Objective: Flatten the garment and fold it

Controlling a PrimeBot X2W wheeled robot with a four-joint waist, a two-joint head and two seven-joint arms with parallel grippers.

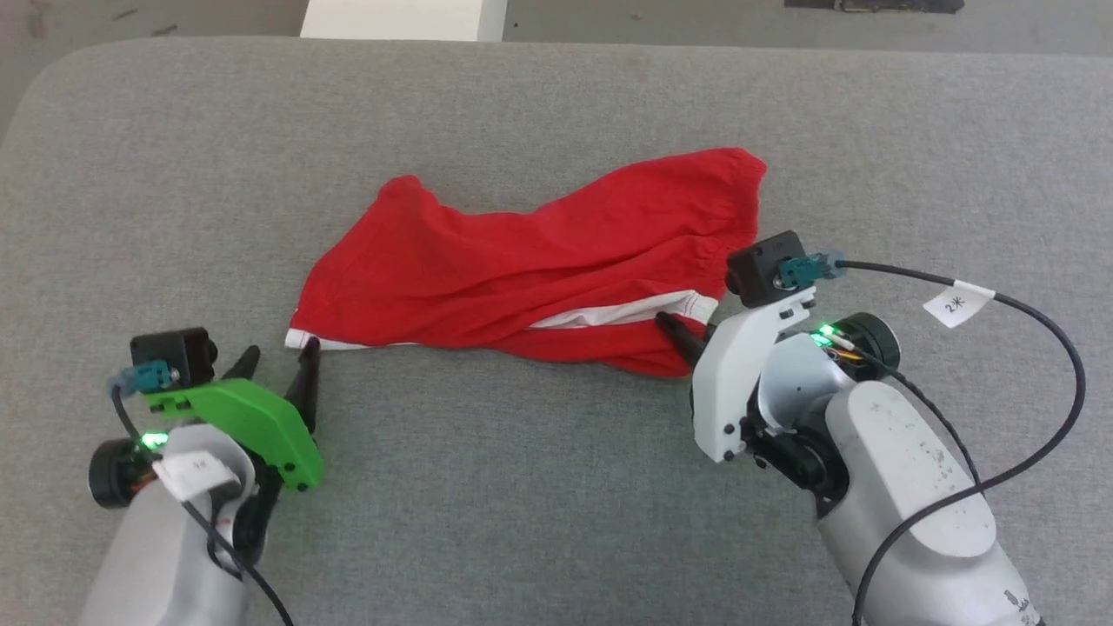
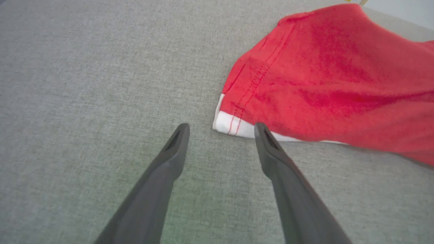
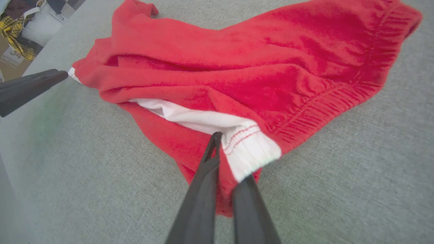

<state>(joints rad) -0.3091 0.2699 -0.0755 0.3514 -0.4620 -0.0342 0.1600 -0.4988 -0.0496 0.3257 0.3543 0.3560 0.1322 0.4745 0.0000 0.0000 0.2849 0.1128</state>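
Observation:
The garment's white band point(image 1: 321, 342) peeks out close to both grippers, next to slack red folds point(image 1: 511, 313), so it will pull out into a straight strip when I lift it.
The garment point(image 1: 539, 261) is bright red and lies crumpled across the middle of the grey surface, with white bands along its near edge. My right gripper point(image 1: 668, 323) is at its near right corner, shut on the garment point(image 3: 257, 67). In the right wrist view, the white band point(image 3: 249, 149) folds over one finger of this gripper point(image 3: 226, 149). My left gripper point(image 1: 280, 349) is open at the near left corner. In the left wrist view, the white corner point(image 2: 225, 123) of the garment point(image 2: 332, 78) lies just beyond the gap of this gripper point(image 2: 221, 127), and nothing is between the fingers.
The grey padded table point(image 1: 556, 487) stretches wide around the cloth. A white object point(image 1: 400, 17) stands beyond the far edge. In the right wrist view, the left gripper's finger point(image 3: 30, 88) points in from the left, and clutter point(image 3: 20, 27) lies past the table's edge.

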